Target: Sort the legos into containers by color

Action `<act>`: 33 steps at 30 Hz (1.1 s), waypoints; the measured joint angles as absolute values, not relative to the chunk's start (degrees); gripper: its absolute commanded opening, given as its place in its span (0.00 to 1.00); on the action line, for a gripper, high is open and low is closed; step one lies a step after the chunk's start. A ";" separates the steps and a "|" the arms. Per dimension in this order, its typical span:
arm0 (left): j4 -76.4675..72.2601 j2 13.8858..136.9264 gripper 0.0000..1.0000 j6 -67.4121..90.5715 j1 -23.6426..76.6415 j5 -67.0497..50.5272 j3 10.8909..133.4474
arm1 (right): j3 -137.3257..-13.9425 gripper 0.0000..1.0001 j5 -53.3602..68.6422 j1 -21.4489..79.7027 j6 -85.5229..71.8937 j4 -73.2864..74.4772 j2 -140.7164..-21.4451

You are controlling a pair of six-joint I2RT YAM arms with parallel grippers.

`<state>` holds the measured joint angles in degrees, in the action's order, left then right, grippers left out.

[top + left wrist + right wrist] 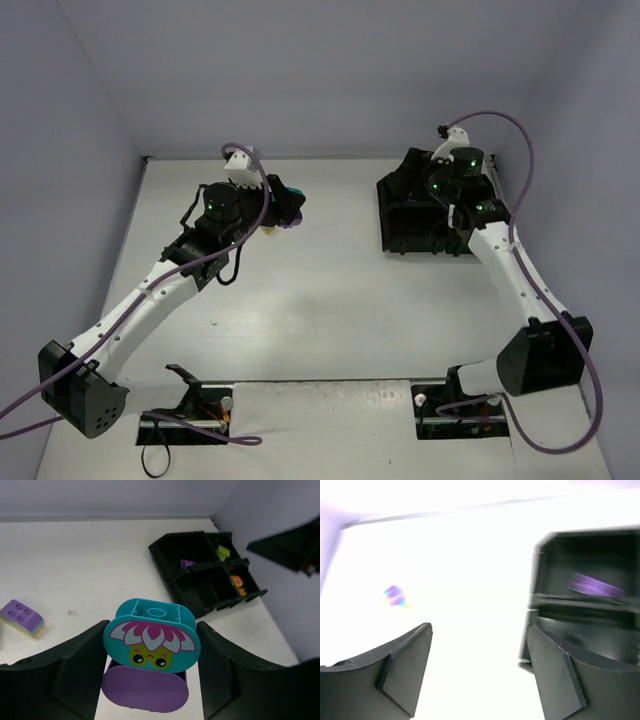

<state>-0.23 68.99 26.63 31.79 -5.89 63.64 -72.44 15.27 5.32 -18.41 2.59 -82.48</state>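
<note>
My left gripper is holding only the cyan oval lego (pixel 152 642), and the purple oval lego (pixel 145 689) hangs free below. My right gripper should go on moving closer until it closes there.
My left gripper (pixel 152 655) is shut on a cyan oval lego (pixel 152 637) printed with a flower face. A purple oval lego (pixel 145 690) is stuck beneath it, and both hang above the table. In the top view the left gripper (pixel 288 205) is at mid-table, left of the black four-compartment tray (pixel 398 215). The tray (pixel 200 587) holds a purple lego (pixel 187 563), a lime green one (pixel 223 553) and an orange one (pixel 237 581) in separate compartments. My right gripper (pixel 480 670) is open and empty at the tray's (pixel 580 615) left edge, with the purple lego (pixel 595 586) blurred inside.
A small stack of legos with a purple brick on top (pixel 22 617) lies loose on the table to the left, also visible as a blurred stack (pixel 395 597) in the right wrist view. Walls enclose the table at the back and on both sides.
</note>
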 measured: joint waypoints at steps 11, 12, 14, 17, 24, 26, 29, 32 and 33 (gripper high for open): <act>-1.98 68.84 0.00 47.24 31.79 3.01 63.88 | -66.41 0.76 21.54 28.86 -18.50 -8.29 -72.97; -2.63 68.82 0.00 48.38 31.79 3.44 63.68 | -66.41 0.76 21.56 30.28 -18.57 -8.88 -73.03; -4.91 68.60 0.00 50.37 31.79 4.21 62.59 | -66.43 0.77 21.56 32.95 -18.74 -10.28 -73.30; -6.79 68.47 0.00 52.60 31.79 4.97 61.52 | -66.70 0.77 21.52 35.88 -18.76 -11.73 -74.48; -9.93 68.38 0.00 55.24 31.81 5.74 61.14 | -68.60 0.77 21.23 38.81 -18.74 -13.10 -78.39; -10.57 68.25 0.00 55.64 31.88 5.85 61.12 | -69.36 0.76 21.08 39.24 -18.74 -13.26 -79.40; -11.20 68.05 0.00 55.90 31.92 5.89 61.12 | -70.54 0.73 20.58 39.75 -18.57 -13.63 -80.84; -11.46 68.03 0.00 56.05 32.10 5.89 61.12 | -71.70 0.70 20.25 40.21 -18.44 -14.04 -81.91; -11.46 68.03 0.00 56.07 32.16 5.91 61.10 | -72.12 0.69 20.18 40.36 -18.33 -14.31 -82.21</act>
